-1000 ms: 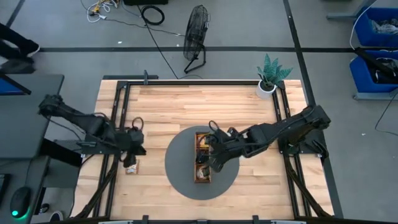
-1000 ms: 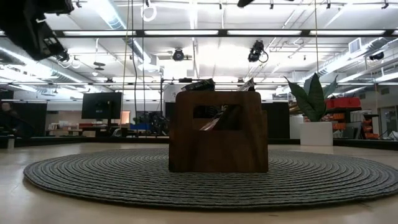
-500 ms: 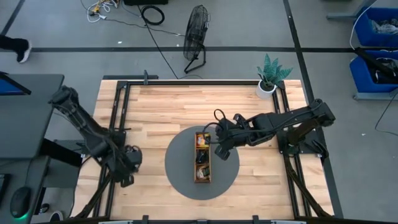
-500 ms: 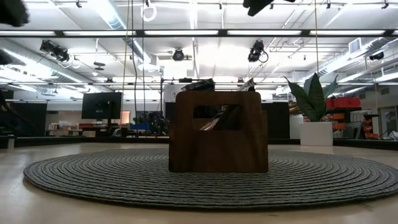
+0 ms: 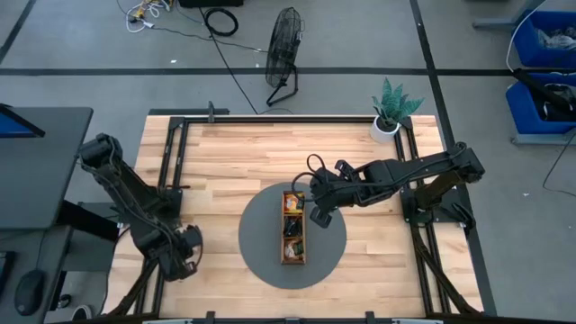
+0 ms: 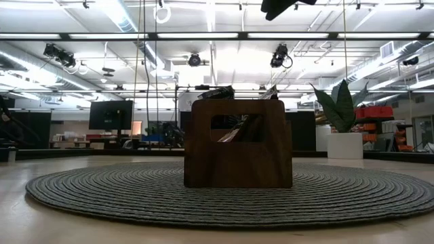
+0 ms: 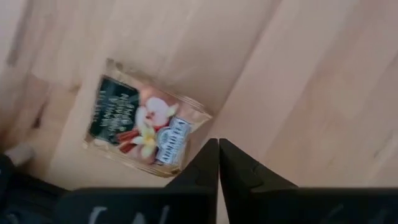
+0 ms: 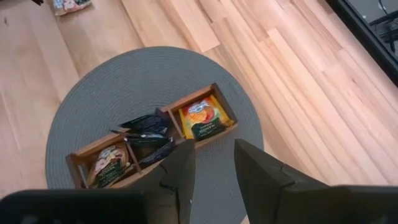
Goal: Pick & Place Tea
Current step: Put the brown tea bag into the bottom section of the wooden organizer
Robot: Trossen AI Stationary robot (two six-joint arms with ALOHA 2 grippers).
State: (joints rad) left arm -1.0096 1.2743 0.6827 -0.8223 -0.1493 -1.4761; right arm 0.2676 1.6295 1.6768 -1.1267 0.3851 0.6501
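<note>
The tan tea sachet (image 7: 144, 121) is lying flat next to the left gripper's closed fingers, so the robot should open them, put them on both sides of the sachet's near end (image 7: 183, 129) and pinch it before lifting.
A pale tan tea sachet (image 7: 143, 127) with a dark label lies flat on the bare wood near the table's left edge. My left gripper (image 7: 217, 149) is shut just beside one corner of it, with no touch showing; in the high view this gripper (image 5: 184, 254) hides the sachet. The wooden tray (image 5: 294, 227) lies on the round grey mat (image 5: 261, 247). It holds an orange sachet (image 8: 202, 118), dark sachets (image 8: 143, 132) and a tan one (image 8: 109, 165). My right gripper (image 8: 211, 168) hangs open above the tray's far right side (image 5: 319, 214), with nothing between its fingers.
A small potted plant (image 5: 389, 112) stands at the table's far right corner. Black frame rails (image 5: 171, 180) run along the left and right sides. In the low view the tray's end wall (image 6: 237, 142) stands on the mat, and the right arm (image 6: 281, 5) shows at the top.
My left gripper has swung toward the table's near left corner and sunk toward the wood, coming over the sachet that lay beside it. My right gripper has drawn back from over the tray's middle toward the far right and risen a little. The tray has stayed put.
</note>
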